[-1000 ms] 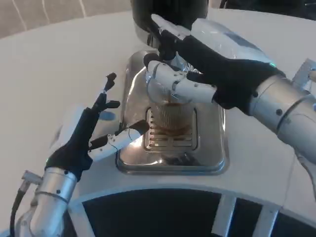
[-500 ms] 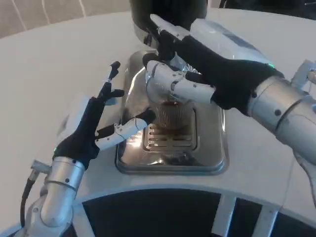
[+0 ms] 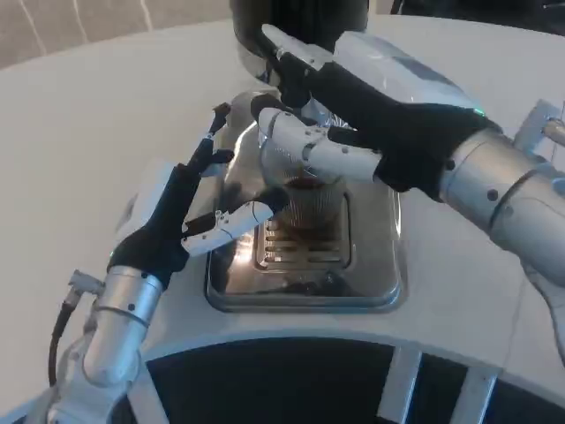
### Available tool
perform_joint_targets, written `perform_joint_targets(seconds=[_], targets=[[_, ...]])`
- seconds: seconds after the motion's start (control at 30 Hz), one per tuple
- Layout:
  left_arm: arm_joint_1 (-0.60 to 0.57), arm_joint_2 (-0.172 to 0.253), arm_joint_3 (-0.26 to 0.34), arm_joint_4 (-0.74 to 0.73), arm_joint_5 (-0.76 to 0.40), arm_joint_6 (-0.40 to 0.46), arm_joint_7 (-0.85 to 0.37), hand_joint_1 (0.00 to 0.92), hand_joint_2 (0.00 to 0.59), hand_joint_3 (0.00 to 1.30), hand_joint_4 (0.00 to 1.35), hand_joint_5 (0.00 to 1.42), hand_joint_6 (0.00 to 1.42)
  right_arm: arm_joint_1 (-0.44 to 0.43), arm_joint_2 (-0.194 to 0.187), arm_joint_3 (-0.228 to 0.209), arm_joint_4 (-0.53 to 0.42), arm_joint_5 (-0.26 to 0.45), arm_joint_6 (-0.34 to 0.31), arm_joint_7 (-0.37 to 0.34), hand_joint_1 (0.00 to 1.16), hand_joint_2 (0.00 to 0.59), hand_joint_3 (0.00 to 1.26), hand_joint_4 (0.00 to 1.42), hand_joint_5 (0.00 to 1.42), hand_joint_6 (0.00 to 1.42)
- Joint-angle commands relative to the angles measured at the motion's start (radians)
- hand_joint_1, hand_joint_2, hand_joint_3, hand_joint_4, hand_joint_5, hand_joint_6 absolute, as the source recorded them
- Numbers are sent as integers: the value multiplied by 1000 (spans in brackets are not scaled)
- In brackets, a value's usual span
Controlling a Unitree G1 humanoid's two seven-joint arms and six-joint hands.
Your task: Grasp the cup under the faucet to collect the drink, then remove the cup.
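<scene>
Brown drink (image 3: 305, 184) can be seen only low down in the clear ribbed cup (image 3: 309, 208), so the drink should stay in, even if the cup tilts, when I carry it away.
A clear ribbed cup (image 3: 307, 205) holding brown drink stands on the grate of a steel drip tray (image 3: 380, 265), below the black dispenser (image 3: 300, 22). My right hand (image 3: 371, 115) reaches in from the right, and its white fingers (image 3: 309, 150) are at the dispenser's tap, above the cup, and hide part of the cup's rim. My left hand (image 3: 181, 216) is at the tray's left edge with fingers spread. One of its fingertips (image 3: 265, 205) lies right beside the cup's left side; contact cannot be made out.
The round white table (image 3: 88, 124) stretches to the left and behind. Its front edge curves just below the tray, with a dark gap and white supports (image 3: 406, 375) beneath it.
My left hand has moved slightly up and to the right, at the tray's left edge, a little closer to the cup. The right hand stays at the dispenser's tap, nearly still.
</scene>
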Motion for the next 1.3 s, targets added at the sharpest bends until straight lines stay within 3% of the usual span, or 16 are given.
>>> perform_joint_targets(seconds=[0.03, 0.73, 1.0, 1.3], targets=[[-23, -8, -6, 35, -3, -27, 9, 297, 58, 61, 14, 213, 217, 11, 18, 20, 14, 17, -23, 38, 0, 536, 3, 0, 0, 31], [-68, -21, -13, 156, -23, -153, -38, 285, 60, 61, 3, 239, 243, 24, 67, 14, 44, -11, -22, 30, 0, 536, 3, 0, 0, 31], [-72, -23, -21, 174, -25, -160, -45, 284, 60, 88, 3, 239, 247, 38, 75, 16, 27, -20, -17, 33, 0, 536, 3, 0, 0, 31], [-71, -32, -29, 176, -34, -158, -50, 289, 70, 100, 3, 250, 259, 65, 96, -62, -30, -24, -12, -18, 0, 536, 3, 0, 0, 31]])
